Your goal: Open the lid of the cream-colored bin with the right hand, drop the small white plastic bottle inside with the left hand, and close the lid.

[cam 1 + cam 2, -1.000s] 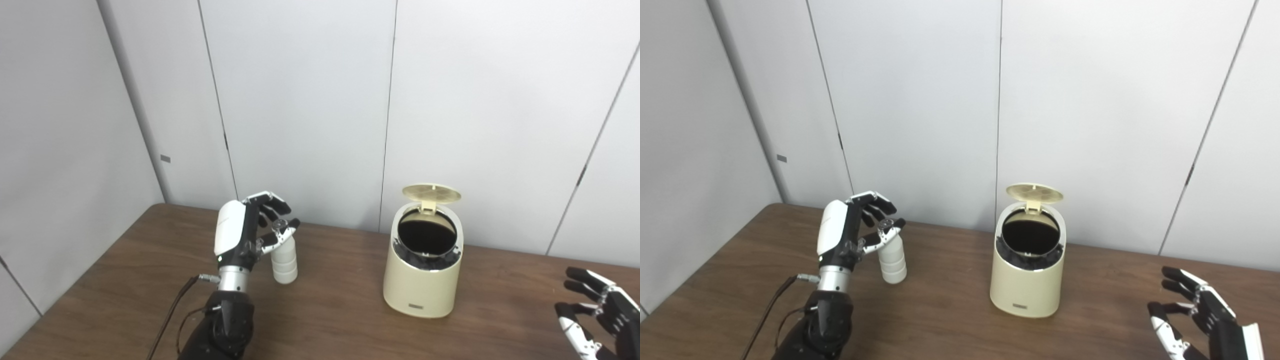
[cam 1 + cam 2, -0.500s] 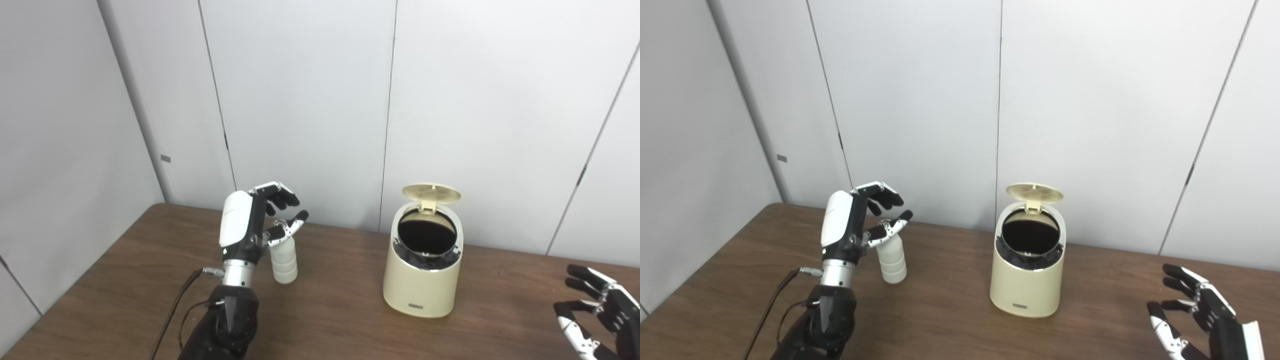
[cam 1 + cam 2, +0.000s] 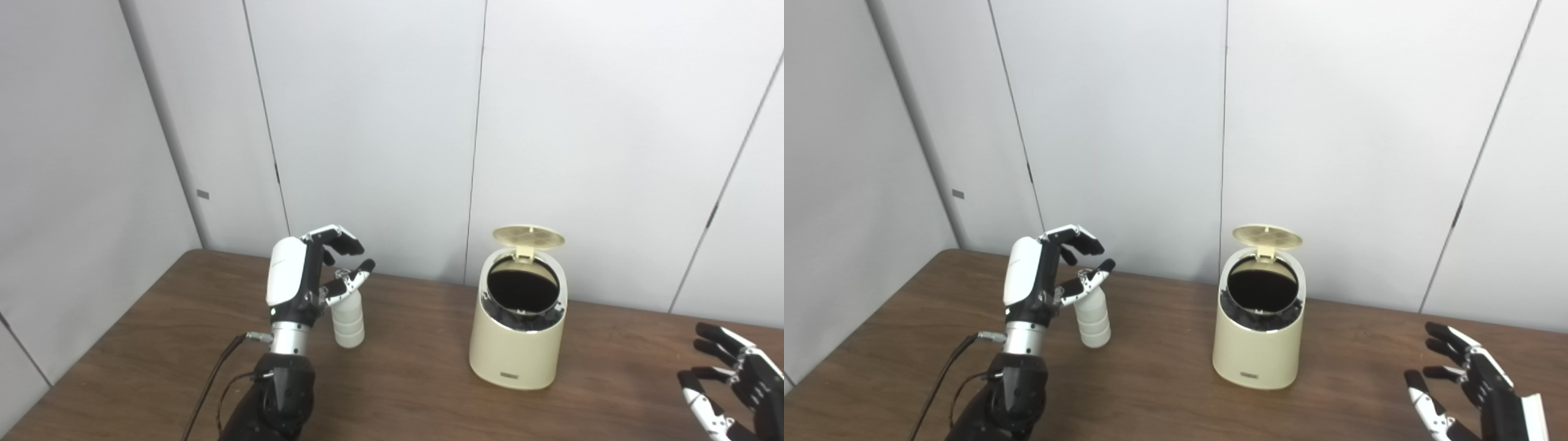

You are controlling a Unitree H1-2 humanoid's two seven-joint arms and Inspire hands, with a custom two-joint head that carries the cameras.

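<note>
The small white plastic bottle [image 3: 348, 322] will lean inside the bin with its top up when the robot drops it, because it is much slimmer than the bin's round opening [image 3: 523, 286].
The cream-colored bin [image 3: 518, 343] stands on the brown table [image 3: 416, 392] with its round lid [image 3: 528, 235] flipped up, showing a dark inside. A small white plastic bottle [image 3: 348, 320] stands upright on the table to the bin's left. My left hand [image 3: 306, 272] hovers just left of and above the bottle's top, open, fingers curled over it and the thumb in front of its neck, without a grip. My right hand [image 3: 1470, 383] is open low at the right edge, well away from the bin.
Grey wall panels [image 3: 367, 122] close the table off at the back and left. A black cable [image 3: 208, 386] runs along my left forearm. Bare tabletop lies between the bottle and the bin and in front of both.
My left hand rose a little and shifted right over the bottle's top, then settled slightly lower. The bottle and bin stayed put. My right hand stayed about where it was.
</note>
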